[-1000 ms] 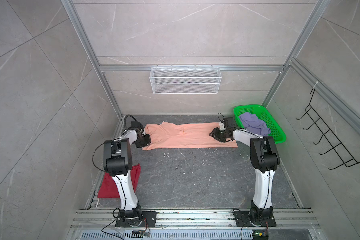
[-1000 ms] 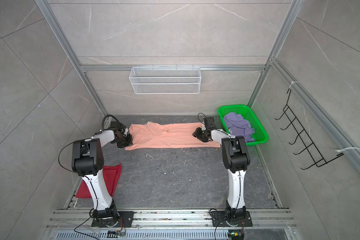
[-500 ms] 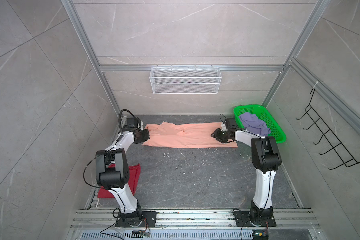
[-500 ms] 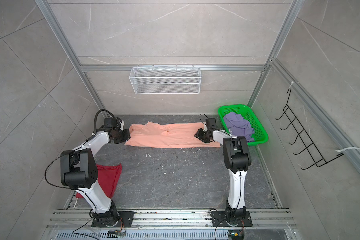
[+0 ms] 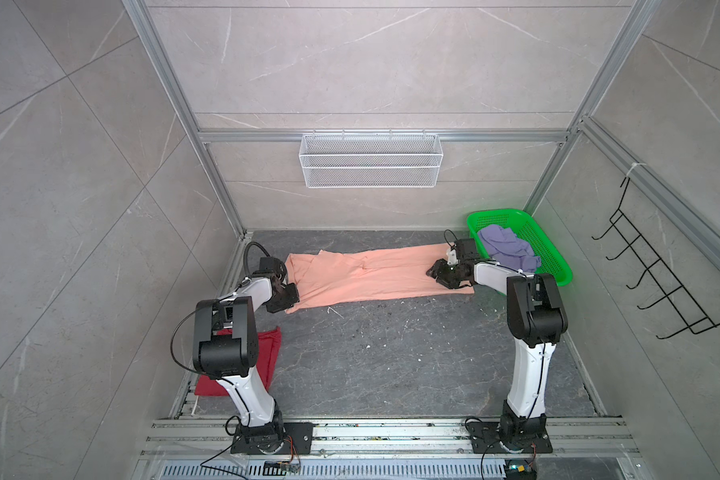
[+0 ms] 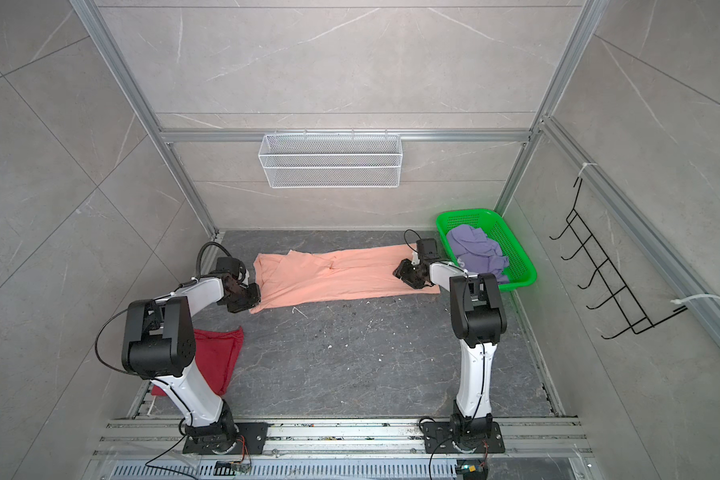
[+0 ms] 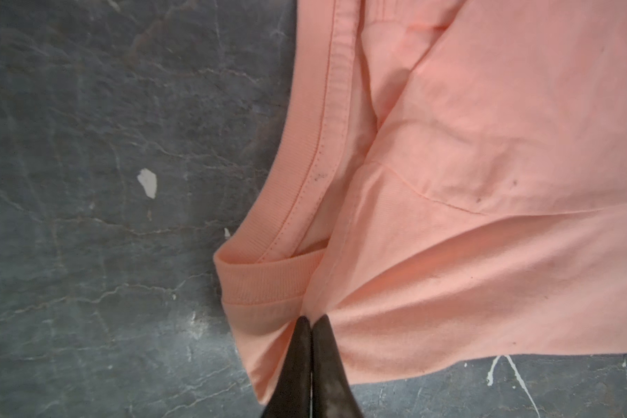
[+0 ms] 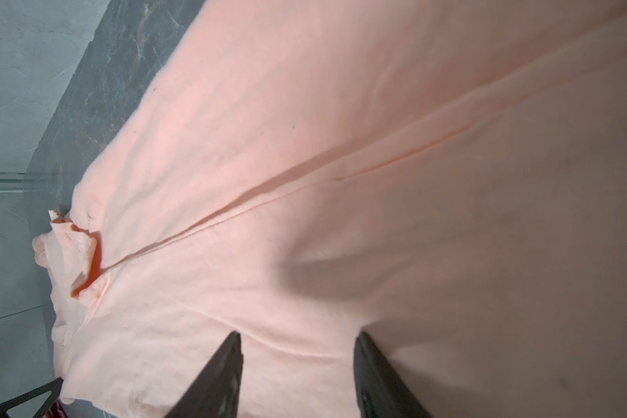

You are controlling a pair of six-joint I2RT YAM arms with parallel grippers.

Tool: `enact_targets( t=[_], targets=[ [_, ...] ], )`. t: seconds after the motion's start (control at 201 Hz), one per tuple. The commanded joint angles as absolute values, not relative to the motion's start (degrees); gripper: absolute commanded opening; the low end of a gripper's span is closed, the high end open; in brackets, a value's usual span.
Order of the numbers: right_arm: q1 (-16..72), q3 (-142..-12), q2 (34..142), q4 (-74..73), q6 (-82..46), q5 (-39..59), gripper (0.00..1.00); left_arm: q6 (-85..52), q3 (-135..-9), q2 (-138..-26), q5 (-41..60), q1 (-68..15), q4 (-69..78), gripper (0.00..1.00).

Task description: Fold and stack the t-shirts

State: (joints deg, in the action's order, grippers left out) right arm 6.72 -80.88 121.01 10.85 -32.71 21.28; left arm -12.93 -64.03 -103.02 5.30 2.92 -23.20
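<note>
The peach-orange t-shirt's near edge (image 7: pixel 414 372) curves and wrinkles beside the collar. My left gripper should therefore pull the peach-orange t-shirt's corner toward the dark red t-shirt (image 5: pixel 269 345) before folding.
The peach-orange t-shirt (image 5: pixel 371 274) (image 6: pixel 341 278) lies stretched in a long strip across the back of the dark table. My left gripper (image 5: pixel 294 303) (image 6: pixel 252 305) (image 7: pixel 312 320) is shut on its near left corner beside the collar, and the cloth puckers toward the tips. At the right end my right gripper (image 5: pixel 433 272) (image 6: pixel 400 272) (image 8: pixel 297 336) is open low over the flat cloth (image 8: pixel 341 181), gripping nothing. The dark red t-shirt (image 5: pixel 267 353) (image 6: pixel 221 353) lies at the near left, partly behind the left arm. The lavender t-shirt (image 5: pixel 504 245) (image 6: pixel 474 249) lies crumpled in the basket.
A green perforated basket (image 5: pixel 558 270) (image 6: pixel 495 214) stands at the back right, beside the right wrist. A white wire shelf (image 5: pixel 371 166) hangs on the back wall and a black hook rack (image 5: pixel 661 282) on the right wall. Metal frame posts edge the table.
My left gripper has drawn back a little toward the near side, still shut on the shirt's left corner. The right gripper has stayed open at the right end.
</note>
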Motion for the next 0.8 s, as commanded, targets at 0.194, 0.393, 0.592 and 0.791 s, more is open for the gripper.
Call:
enact_targets(
  t=[0.194, 0.393, 0.592, 0.791],
  targets=[
    [6.2, -78.5, 121.4, 12.1, -31.6, 20.5, 0.52, -14.7, -66.2, -95.4, 9.9, 3.3, -17.4, 0.00],
    [5.8, -78.5, 122.0, 12.3, -31.8, 20.5, 0.52, -14.4, -63.5, -88.2, 9.7, 3.2, -20.0, 0.00],
    [5.5, -78.5, 121.9, 13.1, -31.3, 20.4, 0.52, -16.4, -55.2, -86.5, 5.2, 3.2, -21.0, 0.00],
    [5.3, -78.5, 121.6, 13.8, -30.8, 20.4, 0.52, -19.2, -50.5, -88.2, 1.8, 3.2, -19.9, 0.00]
  ],
)
